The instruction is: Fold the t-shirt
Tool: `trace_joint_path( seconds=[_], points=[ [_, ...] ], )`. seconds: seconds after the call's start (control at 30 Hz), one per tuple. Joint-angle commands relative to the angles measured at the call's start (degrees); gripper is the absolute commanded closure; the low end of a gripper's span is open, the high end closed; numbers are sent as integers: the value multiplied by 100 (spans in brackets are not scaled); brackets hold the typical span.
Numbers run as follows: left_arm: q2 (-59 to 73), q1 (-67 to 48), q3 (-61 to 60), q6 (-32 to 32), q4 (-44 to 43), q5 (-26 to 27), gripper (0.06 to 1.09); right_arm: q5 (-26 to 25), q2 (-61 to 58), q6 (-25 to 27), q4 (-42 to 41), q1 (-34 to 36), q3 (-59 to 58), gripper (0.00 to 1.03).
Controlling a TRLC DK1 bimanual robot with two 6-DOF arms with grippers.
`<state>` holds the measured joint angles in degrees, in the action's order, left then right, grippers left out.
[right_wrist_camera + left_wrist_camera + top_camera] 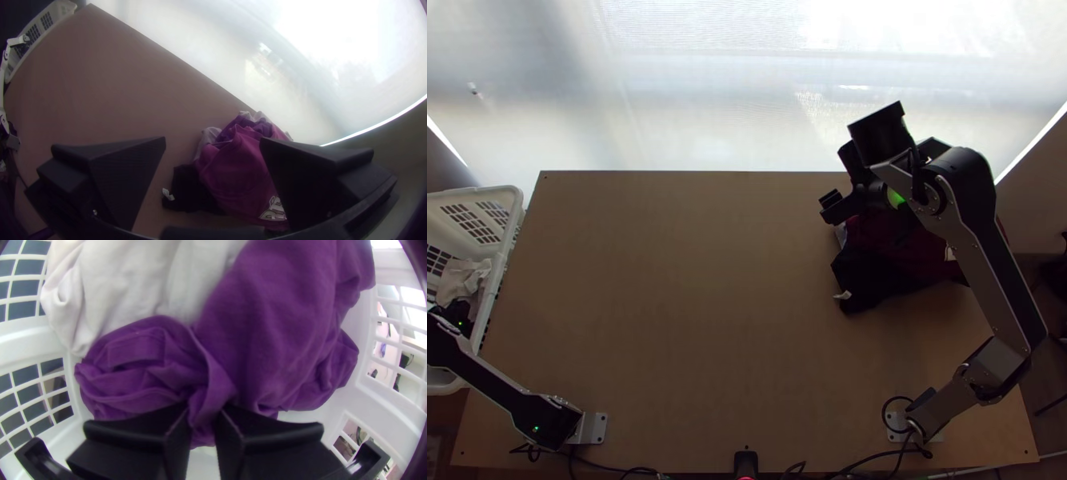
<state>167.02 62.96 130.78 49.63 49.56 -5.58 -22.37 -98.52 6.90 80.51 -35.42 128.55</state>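
The purple cloth is bunched up small in the white basket [461, 310], so it will open out into a long, sagging span when I pull it wide.
At the left edge of the top view, my left gripper [454, 314] is down in the white basket. Purple cloth [275, 329] lies bunched in the left wrist view, with my left gripper [202, 415] shut on a gathered fold of it. Whether it is a t-shirt I cannot tell. My right gripper [838, 166] stands open, high over the table's far right part. Seen from its wrist, the right gripper [212, 138] has nothing between its fingers; beyond them is a heap with a magenta garment [235, 171] bearing a light print, bunched on the tabletop.
The basket [507, 240] stands against the table's left side and holds white cloth [463, 280] too. Black cloth [867, 284] with a small white tag lies at the heap's near side. Bare wood of the table [683, 304] stretches between basket and heap.
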Motion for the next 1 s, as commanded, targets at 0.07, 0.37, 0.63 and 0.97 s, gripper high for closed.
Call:
trace_joint_path(
  seconds=[0.07,0.37,0.63,0.97],
  points=[
    [-82,-56,0,-445,572,233,105,-31,-44,22,-9,-26,-41,5],
    [-2270,-267,-9,-972,1996,1578,105,-31,-36,5,0,-237,-173,5],
    [-4722,-855,-536,-990,3156,2404,105,-31,-18,-22,-9,-457,-410,5],
    [-7957,-3237,-1459,-1728,3183,2431,105,49,588,-92,-9,-413,-1702,5]
  ],
)
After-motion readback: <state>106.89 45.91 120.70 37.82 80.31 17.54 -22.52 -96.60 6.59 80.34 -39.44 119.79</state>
